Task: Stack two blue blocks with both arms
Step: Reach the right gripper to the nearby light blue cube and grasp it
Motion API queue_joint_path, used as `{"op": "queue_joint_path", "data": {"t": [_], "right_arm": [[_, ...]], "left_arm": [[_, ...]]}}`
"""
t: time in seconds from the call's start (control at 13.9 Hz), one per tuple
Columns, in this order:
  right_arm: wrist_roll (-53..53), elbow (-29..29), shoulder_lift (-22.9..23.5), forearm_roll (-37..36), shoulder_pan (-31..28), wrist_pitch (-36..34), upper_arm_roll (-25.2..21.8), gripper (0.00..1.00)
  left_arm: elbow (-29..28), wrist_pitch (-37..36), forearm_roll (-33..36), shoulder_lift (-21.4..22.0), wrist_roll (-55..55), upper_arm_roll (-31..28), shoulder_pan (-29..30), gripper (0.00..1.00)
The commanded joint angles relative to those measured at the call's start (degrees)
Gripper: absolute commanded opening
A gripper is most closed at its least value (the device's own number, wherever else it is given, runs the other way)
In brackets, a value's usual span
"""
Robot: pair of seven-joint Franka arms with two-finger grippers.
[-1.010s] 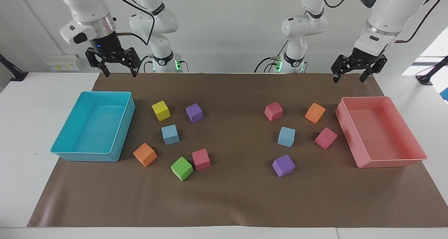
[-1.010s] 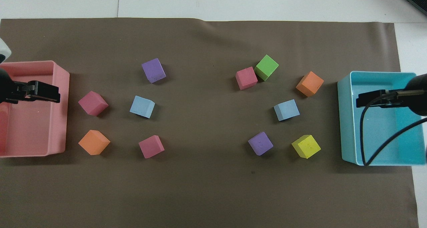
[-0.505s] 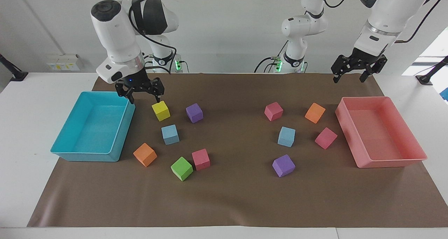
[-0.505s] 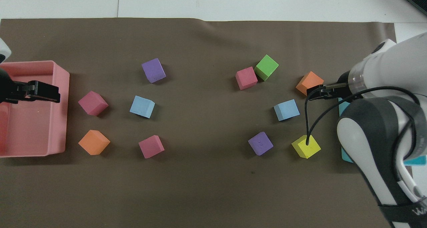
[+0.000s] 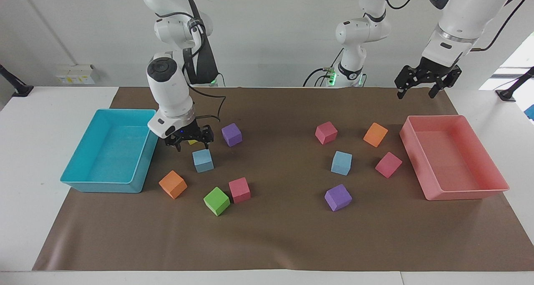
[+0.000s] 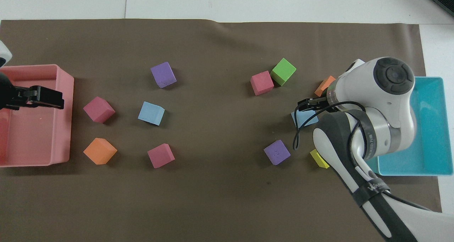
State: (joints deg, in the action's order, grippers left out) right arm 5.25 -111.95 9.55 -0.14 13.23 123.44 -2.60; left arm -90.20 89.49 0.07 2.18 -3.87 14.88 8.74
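Note:
The blue block (image 5: 203, 161) near the robot's right gripper is well apart from the purple and orange cubes, so the open fingers should keep going down until they are around its sides (image 5: 205, 165).
One blue block (image 5: 203, 160) lies beside the turquoise tray, and in the overhead view (image 6: 300, 120) my right arm partly covers it. The other blue block (image 5: 341, 163) (image 6: 151, 113) lies toward the left arm's end, among pink, orange and purple cubes. My right gripper (image 5: 192, 147) (image 6: 305, 105) is open and empty. It hangs over the blue block's edge, well above the block's top. My left gripper (image 5: 416, 95) (image 6: 58, 101) is open and empty. It waits high over the pink tray's end.
A turquoise tray (image 5: 125, 112) stands at the right arm's end and a pink tray (image 5: 454, 120) at the left arm's end. The yellow cube (image 6: 319, 158), a purple cube (image 5: 231, 134), an orange cube (image 5: 172, 184), a green cube (image 5: 216, 201) and a pink cube (image 5: 239, 190) surround the first blue block.
My right arm has swung from over the turquoise tray, past the yellow cube, and lowered over the blue block. The left arm and all the cubes have not moved.

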Motion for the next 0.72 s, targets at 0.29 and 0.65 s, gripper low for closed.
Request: {"op": "queue_joint_path", "data": {"t": [0.29, 0.65], "right_arm": [[-2.3, -7.2, 1.5, 1.7, 0.0, 8.7, 0.1, 1.00], [-4.4, -9.3, 2.9, 1.9, 0.8, 12.0, 0.1, 1.00]], "left_arm": [[-0.2, -0.7, -0.9, 0.6, 0.4, 0.1, 0.6, 1.00], [-0.2, -0.7, -0.9, 0.6, 0.4, 0.1, 0.6, 1.00]]}}
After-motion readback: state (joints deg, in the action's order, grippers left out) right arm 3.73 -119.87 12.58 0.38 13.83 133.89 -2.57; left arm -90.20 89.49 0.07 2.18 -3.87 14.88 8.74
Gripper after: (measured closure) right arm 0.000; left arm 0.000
